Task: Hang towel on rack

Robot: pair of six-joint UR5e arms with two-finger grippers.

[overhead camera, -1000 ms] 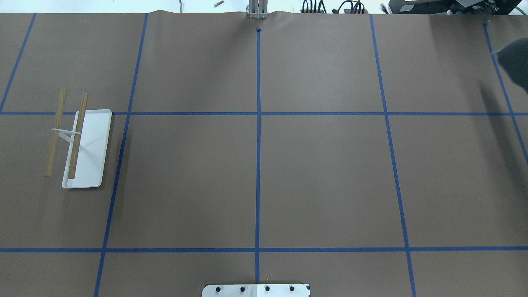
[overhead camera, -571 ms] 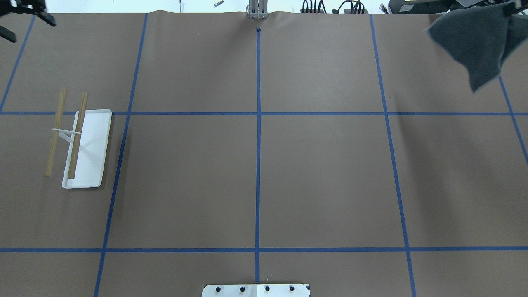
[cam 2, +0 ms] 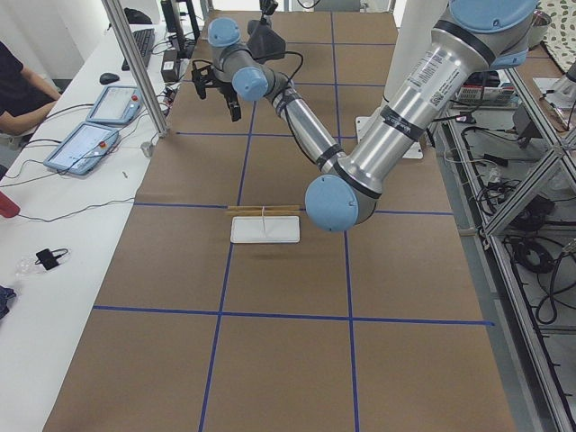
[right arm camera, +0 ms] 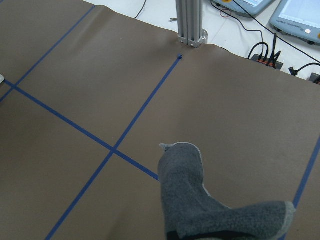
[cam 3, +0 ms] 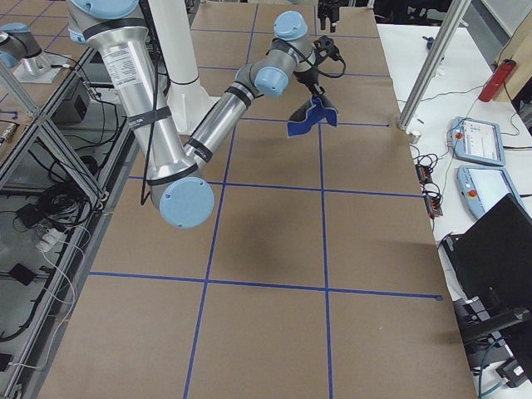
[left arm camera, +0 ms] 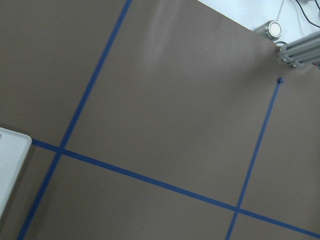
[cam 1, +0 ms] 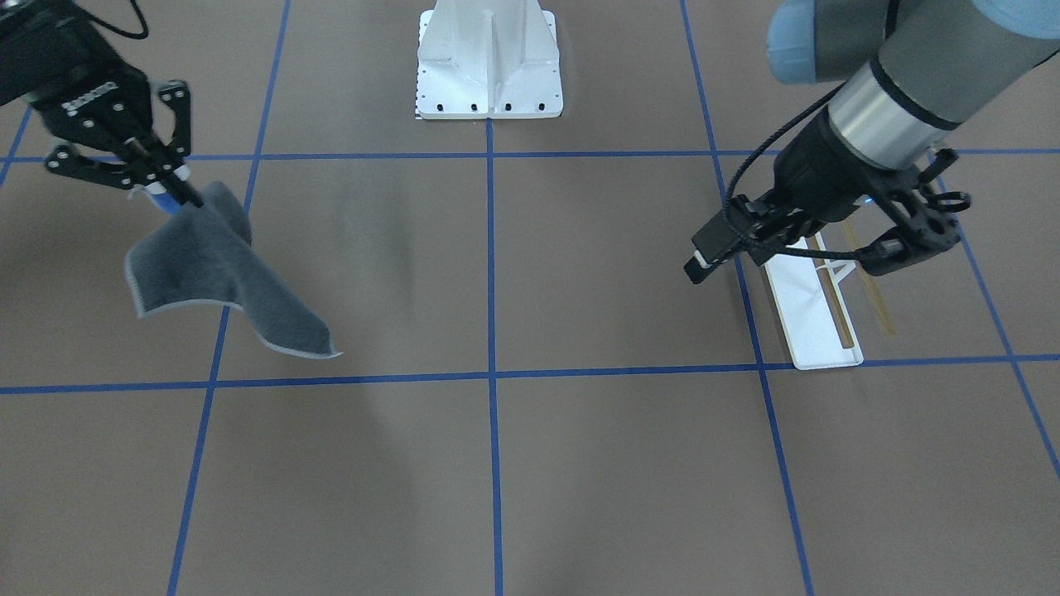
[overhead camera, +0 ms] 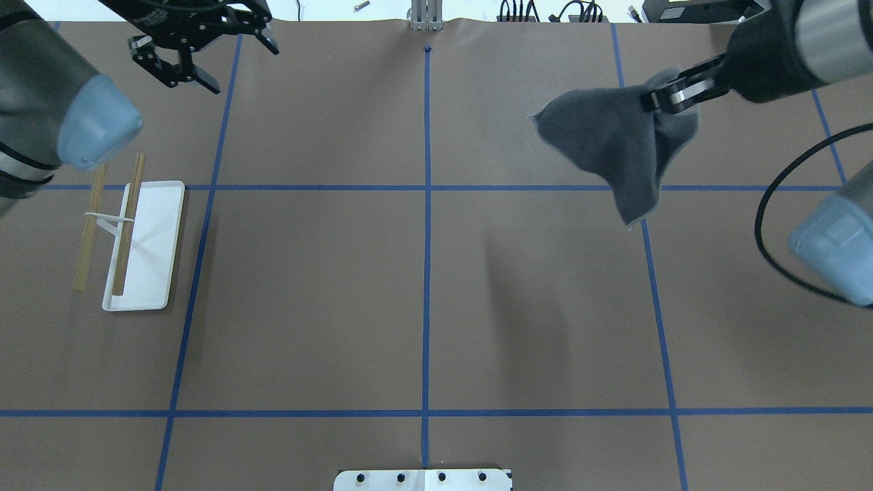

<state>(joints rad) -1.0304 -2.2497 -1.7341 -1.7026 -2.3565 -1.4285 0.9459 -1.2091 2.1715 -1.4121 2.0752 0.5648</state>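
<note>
Blue point(cam 1: 164, 202) peeks from under the dark grey towel point(cam 1: 224, 263), so the towel will droop with its blue side inward when I carry it to the rack.
The rack point(overhead camera: 129, 235) stands at the table's left, with a white tray base and two tan rods; it also shows in the front view point(cam 1: 816, 319) and the left view point(cam 2: 264, 227). The towel point(overhead camera: 614, 140) hangs dark grey in the air over the far right of the table, with its blue side showing in the right view point(cam 3: 312, 116). My right gripper point(overhead camera: 658, 102) is shut on the towel's top and shows in the front view point(cam 1: 175, 197). The towel also fills the bottom of the right wrist view point(right arm camera: 200, 205). My left gripper point(overhead camera: 235, 65) is open and empty, high beyond the rack.
The robot pedestal point(cam 1: 489, 62) is bolted at the near middle edge. Blue tape lines point(overhead camera: 427, 204) cross the brown table. A metal post point(overhead camera: 424, 17) and cables stand at the far edge. The tray's corner point(left arm camera: 7, 165) shows in the left wrist view.
My right gripper has carried the towel left from the far right corner toward the middle. My left arm has swung into view and its gripper has moved right along the far edge.
</note>
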